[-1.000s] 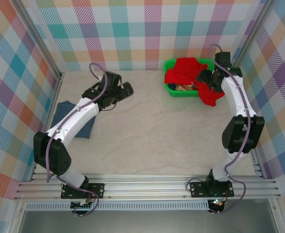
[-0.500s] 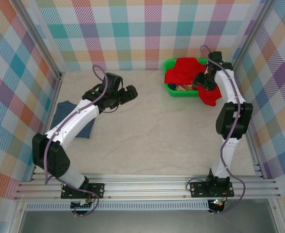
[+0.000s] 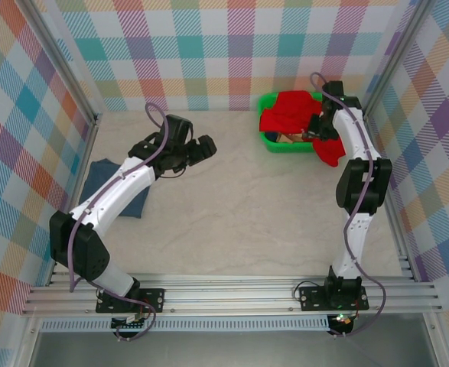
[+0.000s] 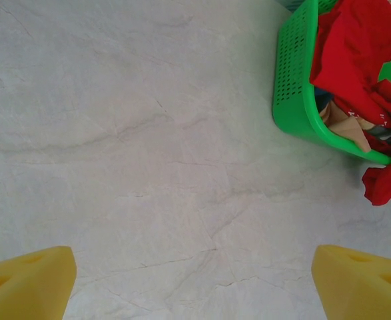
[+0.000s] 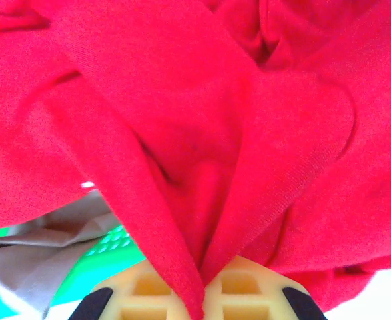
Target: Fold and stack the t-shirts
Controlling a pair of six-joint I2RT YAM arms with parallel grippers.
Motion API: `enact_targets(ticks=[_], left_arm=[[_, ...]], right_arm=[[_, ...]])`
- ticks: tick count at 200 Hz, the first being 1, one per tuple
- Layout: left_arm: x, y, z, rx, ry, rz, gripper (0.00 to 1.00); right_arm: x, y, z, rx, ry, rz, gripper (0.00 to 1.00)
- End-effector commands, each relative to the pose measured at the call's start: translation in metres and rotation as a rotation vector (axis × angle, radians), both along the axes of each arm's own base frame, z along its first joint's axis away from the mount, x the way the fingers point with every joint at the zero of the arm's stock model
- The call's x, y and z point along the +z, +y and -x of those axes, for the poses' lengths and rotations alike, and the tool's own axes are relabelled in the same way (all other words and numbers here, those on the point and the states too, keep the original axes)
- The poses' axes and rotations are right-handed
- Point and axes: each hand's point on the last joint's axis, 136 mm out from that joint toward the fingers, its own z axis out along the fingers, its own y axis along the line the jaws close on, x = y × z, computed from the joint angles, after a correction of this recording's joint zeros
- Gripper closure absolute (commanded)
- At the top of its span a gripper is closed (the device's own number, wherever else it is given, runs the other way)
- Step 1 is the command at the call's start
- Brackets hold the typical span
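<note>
Next, my right gripper pulls the red t-shirt onto the clear tabletop (image 3: pixel 267 202) before my left gripper grabs its edge, as the t-shirt lies bunched in the green basket (image 3: pixel 289 113).
The bright red t-shirt (image 3: pixel 293 112) spills out of a green basket (image 3: pixel 272 142) at the back right, one part hanging over the basket's right side (image 3: pixel 330 151). My right gripper (image 3: pixel 320 126) is shut on a fold of this red cloth (image 5: pixel 202 193), which rises pinched between its yellow fingers (image 5: pixel 268 293). The slate-blue t-shirt (image 3: pixel 105 185) lies folded flat at the table's left edge. My left gripper (image 3: pixel 203 145) hovers open over bare table at the back middle, its yellow fingertips (image 4: pixel 25 280) wide apart with nothing between them.
The green basket (image 4: pixel 295 87) also holds tan cloth (image 4: pixel 345 127) under the red shirt. Plaid walls with metal posts close in the table on three sides. The marble-look tabletop (image 3: pixel 239 206) lies bare between the two arms.
My right arm has come down at the basket, its gripper closing on the red cloth. The left gripper has shifted slightly to the right.
</note>
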Motion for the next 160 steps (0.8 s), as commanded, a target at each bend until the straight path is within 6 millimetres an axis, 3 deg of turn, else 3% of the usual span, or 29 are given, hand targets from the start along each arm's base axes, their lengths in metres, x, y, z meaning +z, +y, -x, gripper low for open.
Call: enact_targets(ticks=[1, 17, 38, 73, 102, 117, 139, 160], left_arm=[[0.025, 0.004, 0.005, 0.019, -0.033, 0.024, 0.09], [0.031, 0.003, 0.002, 0.027, -0.044, 0.035, 0.10], [0.041, 0.003, -0.005, 0.052, -0.058, 0.044, 0.10], [0.068, 0.030, -0.010, 0.189, -0.108, -0.007, 0.09], [0.103, 0.065, -0.003, 0.330, -0.189, -0.042, 0.08], [0.118, 0.081, 0.003, 0.388, -0.223, -0.063, 0.08], [0.132, 0.107, 0.018, 0.483, -0.254, -0.101, 0.06], [0.137, 0.130, 0.034, 0.559, -0.276, -0.142, 0.06]], right_arm=[[0.115, 0.019, -0.003, 0.057, -0.284, 0.035, 1.00], [0.165, 0.039, -0.001, 0.108, -0.406, 0.030, 1.00], [0.225, 0.082, 0.010, 0.228, -0.563, 0.020, 1.00], [0.309, 0.168, 0.057, 0.486, -0.766, -0.083, 1.00], [0.350, 0.234, 0.113, 0.713, -0.852, -0.263, 1.00], [0.372, 0.255, 0.141, 0.785, -0.893, -0.346, 1.00], [0.395, 0.262, 0.166, 0.798, -0.929, -0.450, 1.00], [0.393, 0.256, 0.177, 0.786, -0.925, -0.471, 1.00]])
